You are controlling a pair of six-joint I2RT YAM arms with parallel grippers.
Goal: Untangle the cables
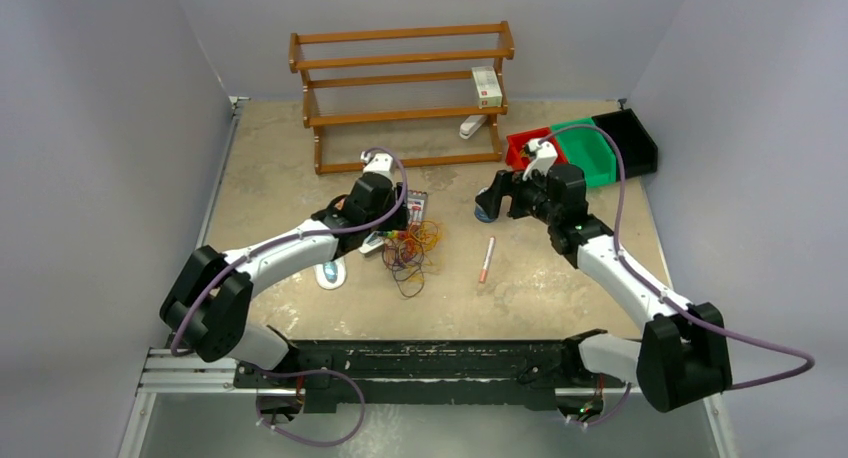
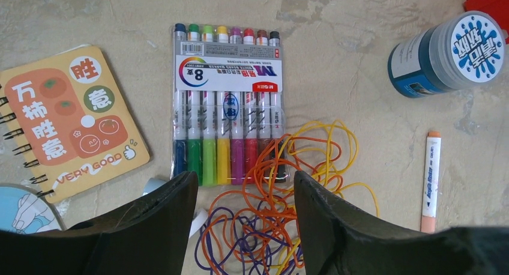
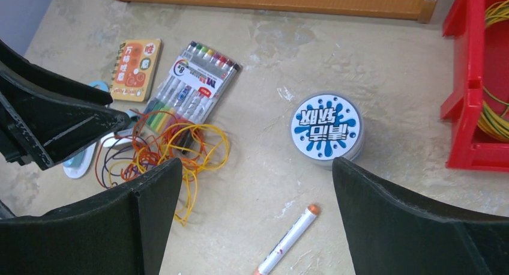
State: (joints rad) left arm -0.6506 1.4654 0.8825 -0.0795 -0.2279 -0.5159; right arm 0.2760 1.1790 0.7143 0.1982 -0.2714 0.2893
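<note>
The yellow loops (image 3: 225, 148) lie loosely spread out past the orange ones, so I expect the yellow cable (image 1: 434, 234) to slide out of the tangle and hang down long when I pick it up.
The cables (image 1: 408, 248) are a tangle of thin yellow, orange and dark purple loops lying on the table. One end of the tangle overlaps the foot of a marker pack (image 2: 227, 107). My left gripper (image 2: 245, 179) is open and empty high above the tangle (image 2: 268, 210). My right gripper (image 3: 255, 167) is open and empty, well to the right of the tangle (image 3: 162, 144), above a blue round jar. More yellow wire (image 3: 495, 119) lies in a red bin (image 3: 465, 77).
An orange notebook (image 2: 78, 119) lies left of the marker pack. A blue round jar (image 3: 327, 126) and a loose white pen (image 3: 288, 239) lie below my right gripper. A wooden rack (image 1: 400, 78) stands at the back. Green (image 1: 588, 150) and black (image 1: 630, 138) bins sit at the back right.
</note>
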